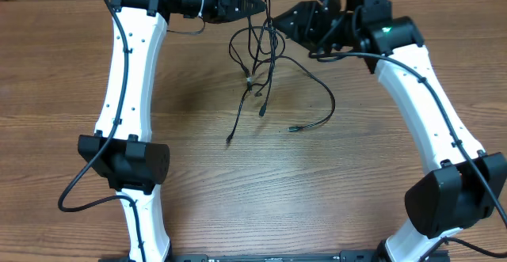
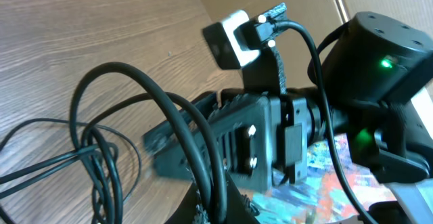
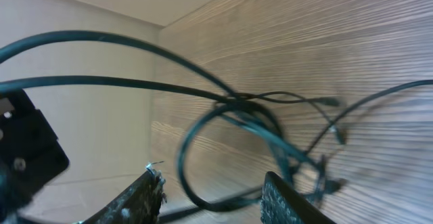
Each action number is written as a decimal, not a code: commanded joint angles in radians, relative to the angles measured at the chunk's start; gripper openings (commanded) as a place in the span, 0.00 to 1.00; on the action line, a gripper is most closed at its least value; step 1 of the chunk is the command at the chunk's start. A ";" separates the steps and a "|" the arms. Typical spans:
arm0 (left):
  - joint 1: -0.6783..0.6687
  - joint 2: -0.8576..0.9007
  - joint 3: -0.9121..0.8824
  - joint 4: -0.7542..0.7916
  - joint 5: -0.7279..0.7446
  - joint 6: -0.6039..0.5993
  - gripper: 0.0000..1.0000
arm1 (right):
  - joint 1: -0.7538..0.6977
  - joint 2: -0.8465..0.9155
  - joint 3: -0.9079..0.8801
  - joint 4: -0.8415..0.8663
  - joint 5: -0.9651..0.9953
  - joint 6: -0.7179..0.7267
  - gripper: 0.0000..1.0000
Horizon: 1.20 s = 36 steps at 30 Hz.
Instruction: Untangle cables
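My left gripper should keep the strands of cable back while my right gripper takes the loop (image 3: pixel 215 204) between its fingers and pulls away, because the cable loops hang bunched (image 1: pixel 265 47) under my left gripper.
The cables (image 1: pixel 259 56) are thin black cords in a loose tangle at the far middle of the table. Loops are lifted up, and loose ends with small plugs trail toward me on the wood. My left gripper (image 1: pixel 255 3) points right and is shut on two strands at the top of the tangle; in the left wrist view the cables (image 2: pixel 101 149) run into its jaws (image 2: pixel 210 210). My right gripper (image 1: pixel 277 20) faces it from the right, close by. In the right wrist view it (image 3: pixel 213 197) is open, with a loop of the cables (image 3: pixel 250 109) between its fingers.
The wooden table (image 1: pixel 333 199) carries nothing else. The white arms stand at the left (image 1: pixel 131 80) and right (image 1: pixel 428 104) sides. A pale wall rises behind the table's far edge. The two grippers nearly touch above the tangle.
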 commanded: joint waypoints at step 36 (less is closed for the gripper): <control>-0.047 -0.021 0.019 -0.129 -0.852 0.210 0.04 | -0.783 -0.432 0.010 -0.447 0.044 -0.068 0.04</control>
